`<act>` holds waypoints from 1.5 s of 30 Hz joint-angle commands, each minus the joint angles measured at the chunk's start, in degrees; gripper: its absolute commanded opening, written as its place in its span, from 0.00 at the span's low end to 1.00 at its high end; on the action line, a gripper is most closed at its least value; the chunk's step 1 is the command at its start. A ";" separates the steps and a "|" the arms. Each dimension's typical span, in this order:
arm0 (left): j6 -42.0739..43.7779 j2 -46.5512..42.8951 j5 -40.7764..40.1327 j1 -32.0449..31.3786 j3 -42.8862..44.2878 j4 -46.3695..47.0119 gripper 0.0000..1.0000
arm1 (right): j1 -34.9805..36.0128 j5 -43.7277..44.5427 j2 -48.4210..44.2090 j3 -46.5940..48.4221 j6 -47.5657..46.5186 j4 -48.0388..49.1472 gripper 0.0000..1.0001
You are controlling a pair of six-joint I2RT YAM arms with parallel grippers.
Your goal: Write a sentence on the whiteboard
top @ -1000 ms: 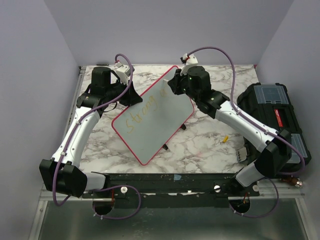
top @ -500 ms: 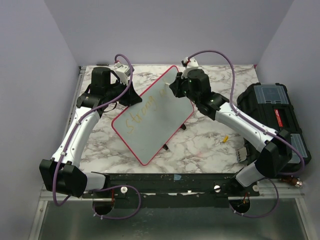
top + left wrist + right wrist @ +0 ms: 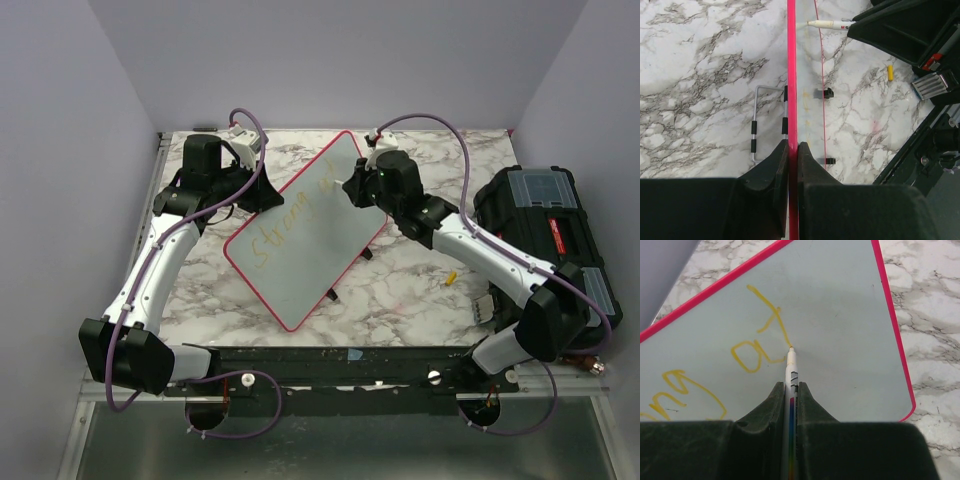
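Only a narrow space remains (image 3: 850,332) beyond the yellow "t". My right gripper needs to hook the "t" upward, then begin a new line under the "S" (image 3: 266,289).
The whiteboard (image 3: 305,235) stands tilted on the marble table, pale with a red-pink rim (image 3: 791,75). My left gripper (image 3: 793,146) is shut on its rim at the upper left edge (image 3: 262,190). My right gripper (image 3: 791,386) is shut on a white marker (image 3: 791,367), whose tip touches the board at the foot of a yellow "t". The sentence (image 3: 757,340) reads "at" here, with more yellow letters to the left. In the top view it (image 3: 283,228) reads "Strong", and the right gripper (image 3: 352,185) is at the board's upper right part.
A black toolbox (image 3: 550,225) sits at the right table edge. A small yellow cap (image 3: 451,278) lies on the marble, also in the left wrist view (image 3: 890,73). The board's black feet (image 3: 331,294) and wire stand (image 3: 756,120) rest on the table.
My right gripper has moved down and right across the board's upper part, and the yellow letters "at" now show after "Strong". The left arm and the board have not moved.
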 commanded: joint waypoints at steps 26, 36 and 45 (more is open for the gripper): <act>2.92 -2.52 1.13 -0.82 -0.90 0.36 0.00 | 0.12 7.28 0.53 14.66 -4.87 -8.76 0.01; 2.88 -3.33 0.49 -0.89 -1.45 0.87 0.00 | 0.13 4.69 -12.82 4.38 1.41 -10.16 0.01; 3.38 -4.84 -0.62 -0.92 -3.09 2.11 0.00 | 0.11 2.23 -16.26 -2.27 3.60 -10.48 0.01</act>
